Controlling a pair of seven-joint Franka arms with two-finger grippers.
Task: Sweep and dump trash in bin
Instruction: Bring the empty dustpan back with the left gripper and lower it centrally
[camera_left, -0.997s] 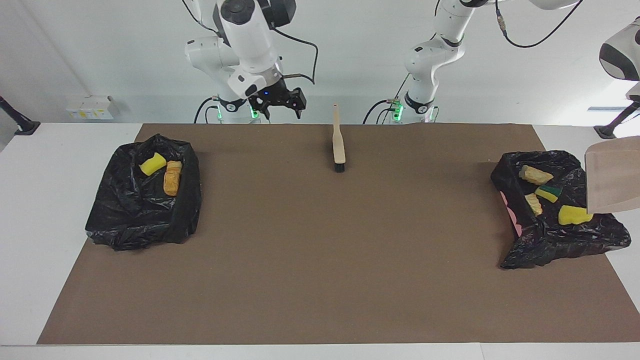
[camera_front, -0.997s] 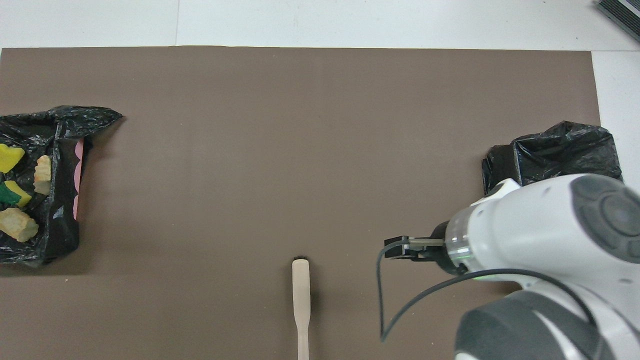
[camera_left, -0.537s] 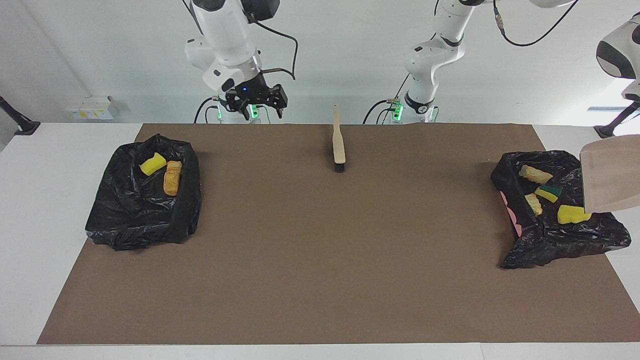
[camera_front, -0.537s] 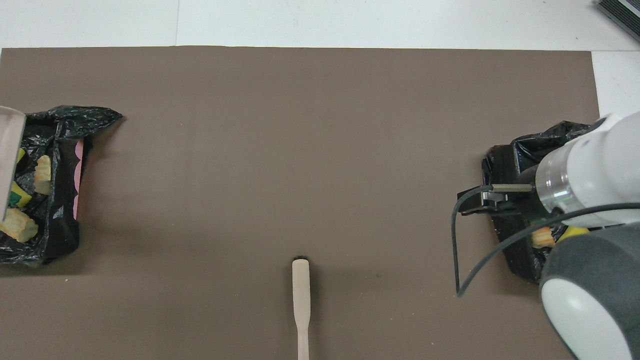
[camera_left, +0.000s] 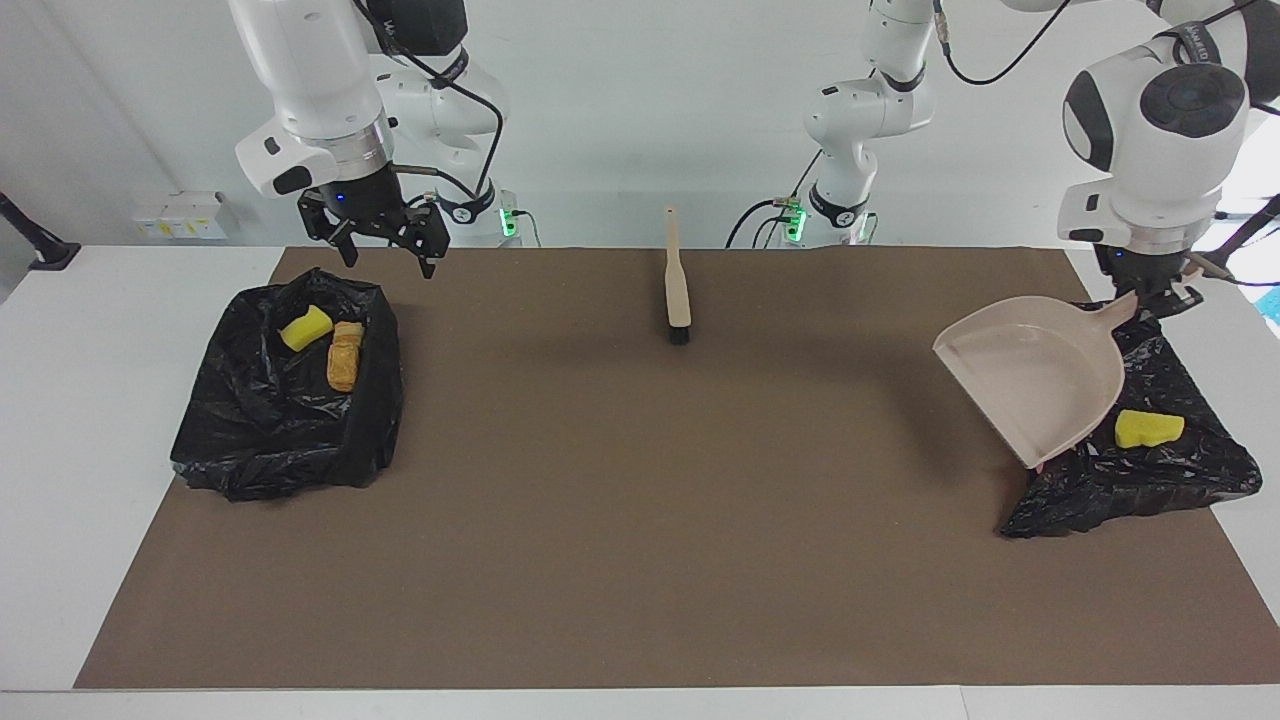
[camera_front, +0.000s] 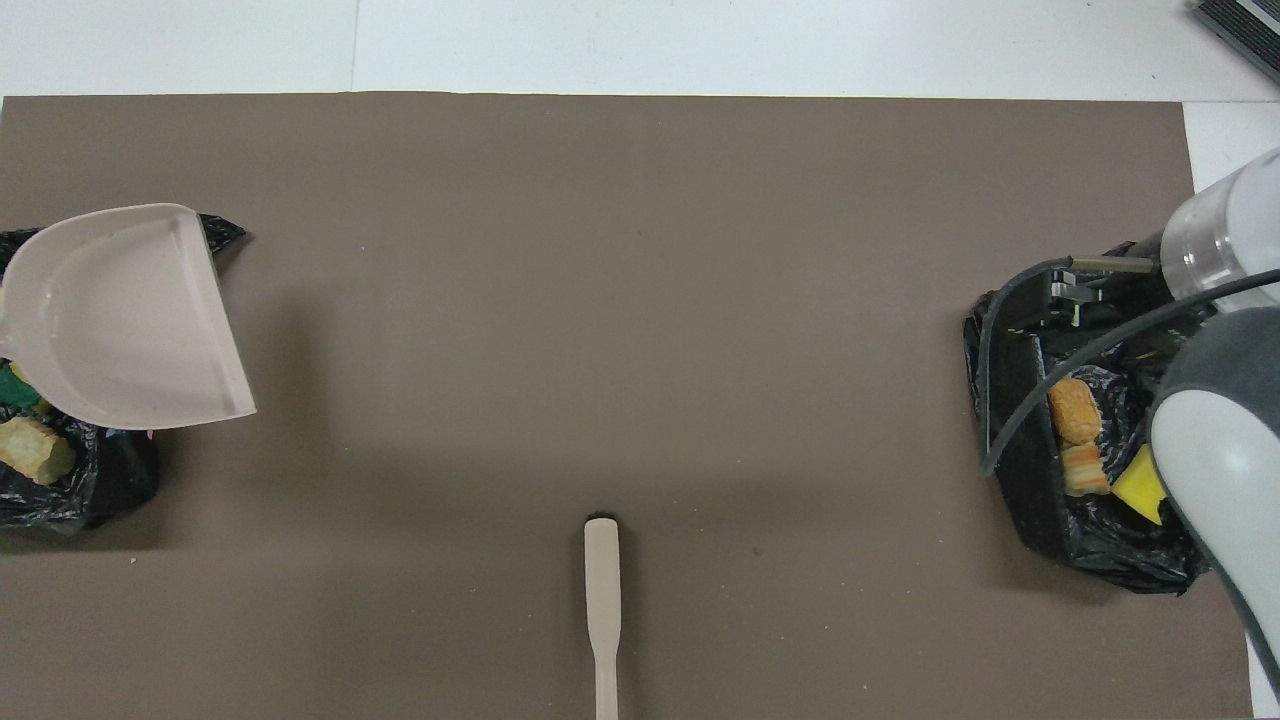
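My left gripper should keep moving to the mat (camera_front: 591, 348) beyond the brush's bristles, because the mat is clear there and the beige dustpan (camera_front: 130, 314) is empty. It should let go of the dustpan once the dustpan lies flat.
My left gripper (camera_left: 1160, 298) is shut on the handle of the beige dustpan (camera_left: 1040, 385), which hangs empty and tilted over the bin (camera_left: 1130, 475) at the left arm's end. The pan covers most of that bin's trash; a yellow sponge piece (camera_left: 1148, 428) shows beside it, and a tan lump (camera_front: 35, 452) shows under the dustpan (camera_front: 125, 320). My right gripper (camera_left: 390, 265) hangs open and empty over the inner edge of the other bin (camera_left: 290, 420), which holds a yellow sponge piece (camera_left: 305, 327) and an orange bread-like lump (camera_left: 345, 357).
The beige brush (camera_left: 678, 290) lies on the brown mat (camera_left: 640, 520) midway between the bins, near the robots' edge, bristles pointing away from them. Both bins are lined with black bags. The brush (camera_front: 602, 590) lies well apart from both grippers.
The left arm has swung the dustpan in over its bin toward the table's middle. The right gripper has travelled from near the brush to above the bin at its own end.
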